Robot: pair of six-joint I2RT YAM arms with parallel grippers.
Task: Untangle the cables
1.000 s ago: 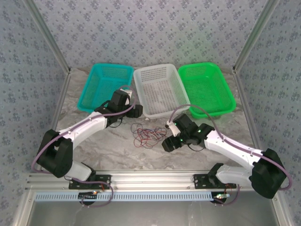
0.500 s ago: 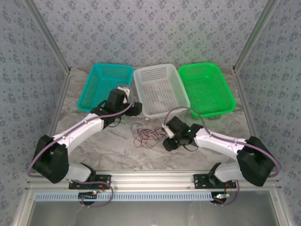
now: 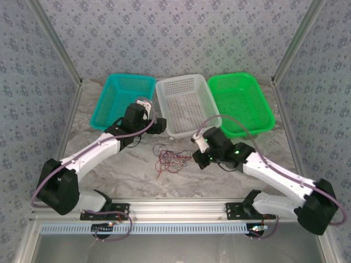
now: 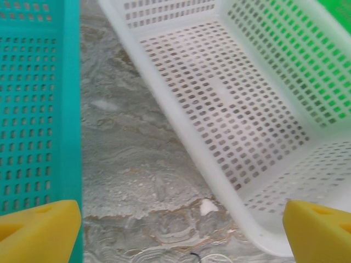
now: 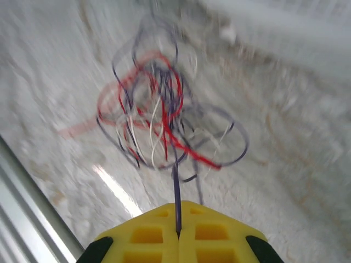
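Note:
My left gripper should stay open and keep going toward that cable (image 5: 175, 174), then close on it, as the dark cable (image 5: 176, 193) runs from my right gripper to the tangle.
The cables (image 3: 170, 159) are a loose tangle of thin red, dark and white wires on the marble table in front of the white basket; in the right wrist view the cables (image 5: 164, 120) hang blurred just past my fingers. My right gripper (image 5: 177, 233) is shut on a dark cable that runs from the pinch up into the tangle; from above the right gripper (image 3: 201, 158) sits at the tangle's right edge. My left gripper (image 4: 181, 230) is open with nothing between its yellow fingertips (image 4: 38, 227), and the left gripper (image 3: 158, 128) hovers between the teal and white baskets.
A teal basket (image 3: 123, 82), a white basket (image 3: 186, 82) and a green basket (image 3: 241, 79) stand in a row behind the tangle. The aluminium rail (image 3: 175, 205) runs along the near edge. In the left wrist view the white basket wall (image 4: 181, 131) is close.
My right gripper has risen and shifted slightly toward the baskets with the dark cable in it, pulling at the tangle. The left arm has barely moved.

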